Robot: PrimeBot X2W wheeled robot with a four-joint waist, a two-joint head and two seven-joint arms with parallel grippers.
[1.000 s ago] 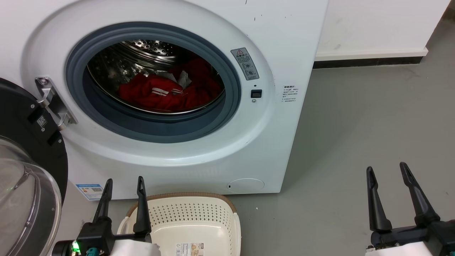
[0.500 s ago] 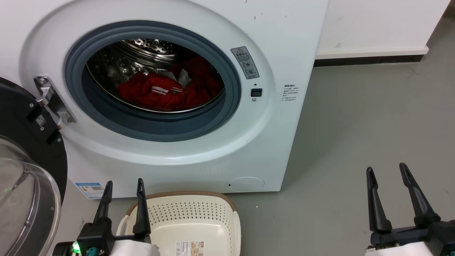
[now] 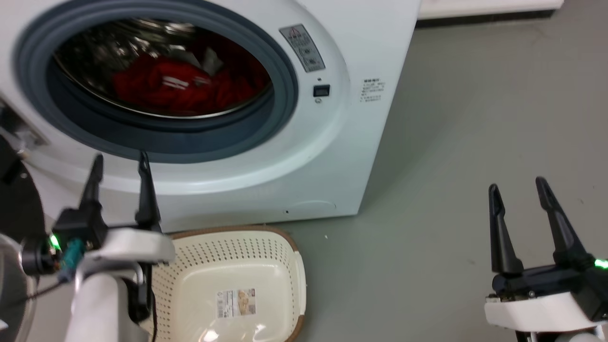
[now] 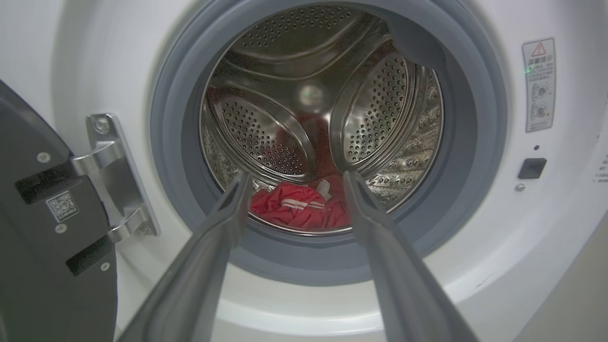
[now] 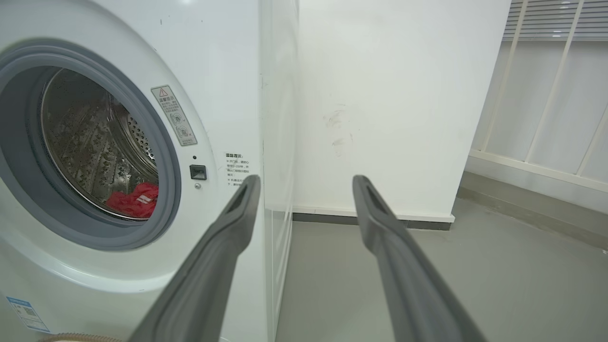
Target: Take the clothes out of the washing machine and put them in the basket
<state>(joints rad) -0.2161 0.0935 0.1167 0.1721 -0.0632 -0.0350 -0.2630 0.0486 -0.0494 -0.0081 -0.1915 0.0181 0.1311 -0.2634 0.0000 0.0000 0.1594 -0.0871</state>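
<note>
No clothes show in the drum besides the red heap point(image 3: 236, 89) with the white stripes, so the drum should be empty once the robot has pulled the clothes point(image 3: 181, 85) out.
Red clothes point(image 3: 175, 88) with white stripes lie at the bottom of the steel drum of the white washing machine point(image 3: 332, 156), whose door is open; they show too in the left wrist view point(image 4: 294, 211) and the right wrist view point(image 5: 133, 200). A cream basket point(image 3: 266, 266) with a brown rim stands empty on the floor before the machine. My left gripper point(image 3: 118, 164) is open, raised just outside the grey door seal and pointing into the drum point(image 4: 294, 178). My right gripper point(image 3: 517, 187) is open over the floor to the right of the machine, holding nothing point(image 5: 304, 183).
The open black-rimmed glass door point(image 3: 14, 213) hangs at the far left on its metal hinge point(image 4: 114, 175). Grey floor point(image 3: 475, 118) spreads to the right of the machine, ending at a white wall point(image 5: 394, 95) with a dark skirting.
The camera has dipped and shifted, so the machine sits higher and further left. My left gripper has moved from beside the basket to the door seal's lower edge. The right gripper has barely moved.
</note>
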